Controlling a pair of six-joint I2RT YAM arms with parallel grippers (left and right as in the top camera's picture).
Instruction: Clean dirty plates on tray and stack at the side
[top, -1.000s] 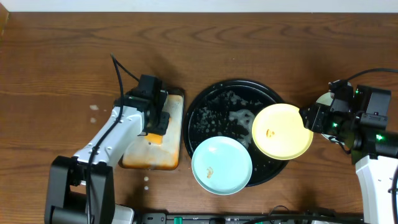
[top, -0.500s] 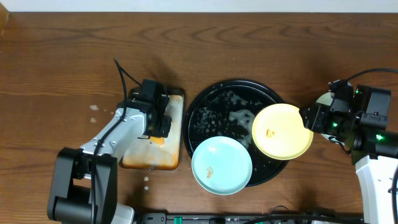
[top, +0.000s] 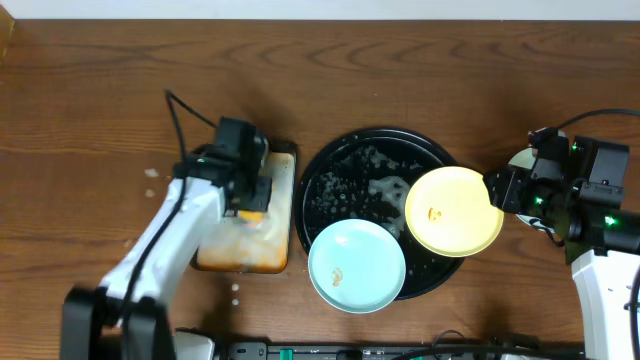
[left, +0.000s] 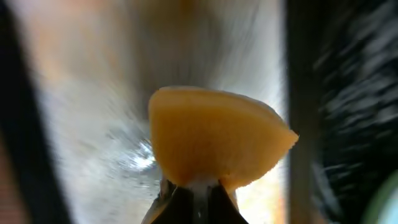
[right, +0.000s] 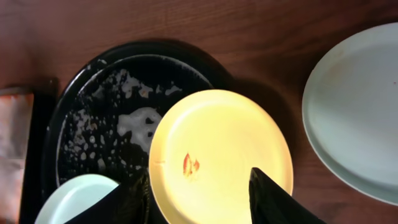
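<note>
The yellow plate (top: 468, 218) hangs over the black tray's rim. My left gripper should keep the sponge back while my right gripper slides the plate toward the tray's middle (top: 386, 200).
The black tray (top: 345, 175) sits mid-table, flecked with foam. A pale yellow plate (top: 453, 210) with an orange speck rests over its right rim. A mint-blue plate (top: 356, 265) with a speck lies over its front rim. Another mint-blue plate (right: 354, 112) lies on the table to the right, mostly hidden under my right arm in the overhead view (top: 520, 160). My right gripper (right: 202, 202) is open, its fingers spread above the yellow plate (right: 221, 143). My left gripper (left: 199, 190) is shut on an orange sponge (left: 214, 137) over the foamy pan.
The rectangular foamy metal pan (top: 240, 250) lies left of the tray, and its wet surface (left: 93, 124) shows behind the sponge in the left wrist view. Water drops (top: 150, 175) dot the wood further left. The left arm's cable (top: 190, 110) loops behind the pan.
My left arm has swung and lifted, carrying the orange sponge slightly up off the pan. My right arm and the plates have not moved.
</note>
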